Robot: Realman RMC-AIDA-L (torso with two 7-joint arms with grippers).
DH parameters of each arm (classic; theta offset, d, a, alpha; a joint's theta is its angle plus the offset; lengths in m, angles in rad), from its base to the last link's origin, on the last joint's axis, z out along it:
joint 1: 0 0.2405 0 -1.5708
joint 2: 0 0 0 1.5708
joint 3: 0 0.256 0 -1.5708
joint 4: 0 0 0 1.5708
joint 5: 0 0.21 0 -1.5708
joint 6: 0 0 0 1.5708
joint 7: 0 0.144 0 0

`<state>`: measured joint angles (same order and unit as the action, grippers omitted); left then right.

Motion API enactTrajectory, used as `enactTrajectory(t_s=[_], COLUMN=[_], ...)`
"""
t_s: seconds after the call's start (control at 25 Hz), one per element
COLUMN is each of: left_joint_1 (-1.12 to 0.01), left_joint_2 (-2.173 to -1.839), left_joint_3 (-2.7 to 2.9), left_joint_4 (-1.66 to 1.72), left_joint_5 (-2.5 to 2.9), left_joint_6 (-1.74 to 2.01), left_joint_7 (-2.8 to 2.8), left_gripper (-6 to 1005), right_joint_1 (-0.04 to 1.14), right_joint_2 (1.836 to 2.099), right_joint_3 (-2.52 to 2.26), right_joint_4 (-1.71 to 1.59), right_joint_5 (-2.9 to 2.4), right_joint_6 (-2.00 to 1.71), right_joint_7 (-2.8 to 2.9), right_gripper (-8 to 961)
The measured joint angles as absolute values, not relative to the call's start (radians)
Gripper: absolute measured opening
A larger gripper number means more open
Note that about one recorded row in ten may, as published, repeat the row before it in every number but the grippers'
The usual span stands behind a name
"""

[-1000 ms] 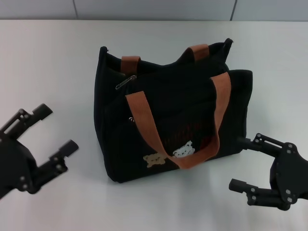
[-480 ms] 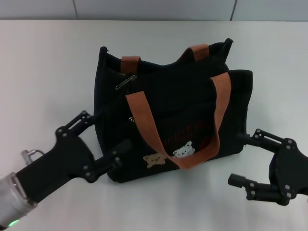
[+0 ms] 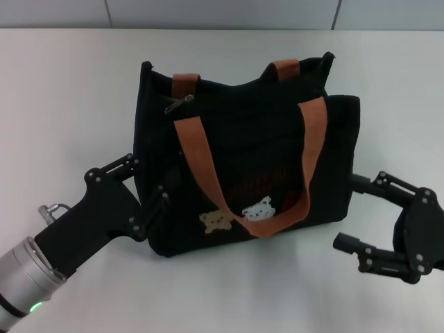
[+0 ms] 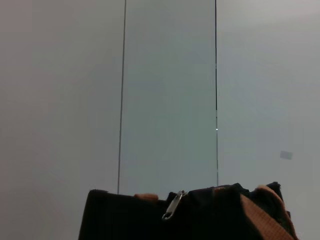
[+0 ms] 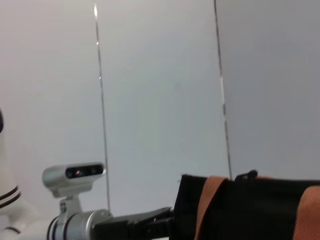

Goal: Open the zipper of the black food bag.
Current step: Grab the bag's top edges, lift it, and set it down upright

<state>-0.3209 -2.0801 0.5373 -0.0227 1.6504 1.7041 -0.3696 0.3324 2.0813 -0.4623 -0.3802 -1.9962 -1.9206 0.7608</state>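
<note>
The silver zipper pull (image 3: 180,103) is at the end of the black food bag away from my right gripper. Next, my left gripper turns the black food bag's top (image 3: 239,85) toward my right gripper.
The black food bag (image 3: 250,159) stands upright at the table's middle, with two rust-brown strap handles and bear patches low on its front. Its zipper pull, a slim silver tab (image 3: 179,104), lies at the top left end of the bag, and the left wrist view shows it (image 4: 173,205) hanging at the bag's (image 4: 150,222) top edge. My left gripper (image 3: 144,186) is open, its fingers against the bag's lower left side. My right gripper (image 3: 354,214) is open just right of the bag's lower right corner, not touching it. The right wrist view shows the bag (image 5: 260,210) side on.
The bag sits on a white table (image 3: 62,90); a grey wall with panel seams runs behind it. My left arm (image 5: 100,225) shows beyond the bag in the right wrist view.
My left gripper swung in from the left to the bag's lower left side. The bag shifted slightly away and its top leaned. My right gripper drifted slightly right.
</note>
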Motion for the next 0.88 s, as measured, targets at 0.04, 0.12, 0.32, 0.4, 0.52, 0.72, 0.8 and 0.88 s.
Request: enactTrajectory(t_s=[0.04, 0.12, 0.32, 0.4, 0.52, 0.72, 0.8, 0.88], left_joint_1=[-0.321, -0.324, -0.335, -0.343, -0.357, -0.421, -0.437, -0.461], left_joint_2=[-2.080, -2.080, -2.080, -2.080, -2.079, -2.079, -2.079, -2.079], left_joint_3=[0.535, 0.533, 0.535, 0.536, 0.538, 0.545, 0.551, 0.571], left_joint_4=[-0.026, -0.038, -0.081, -0.080, -0.055, 0.081, 0.104, 0.137], left_joint_5=[1.650, 1.651, 1.656, 1.657, 1.658, 1.659, 1.659, 1.659], left_joint_6=[1.704, 1.708, 1.725, 1.750, 1.786, 1.878, 1.885, 1.897], left_joint_7=[-0.356, -0.309, -0.081, -0.029, -0.012, -0.010, -0.003, 0.049], left_gripper=[457, 390, 243, 190, 148, 125, 124, 124], right_joint_1=[0.331, 0.329, 0.329, 0.330, 0.331, 0.359, 0.369, 0.409], right_joint_2=[2.081, 2.081, 2.083, 2.083, 2.084, 2.086, 2.087, 2.087], right_joint_3=[-0.460, -0.457, -0.389, -0.320, -0.228, -0.151, -0.148, -0.150], right_joint_4=[-0.374, -0.364, -0.319, -0.273, -0.201, -0.044, -0.028, 0.016], right_joint_5=[-1.989, -1.978, -1.972, -1.950, -1.862, -1.657, -1.641, -1.623], right_joint_6=[-1.923, -1.927, -1.933, -1.942, -1.947, -1.887, -1.876, -1.835], right_joint_7=[0.753, 0.741, 0.696, 0.677, 0.672, 0.669, 0.669, 0.668], right_gripper=[839, 839, 839, 839, 839, 838, 838, 838])
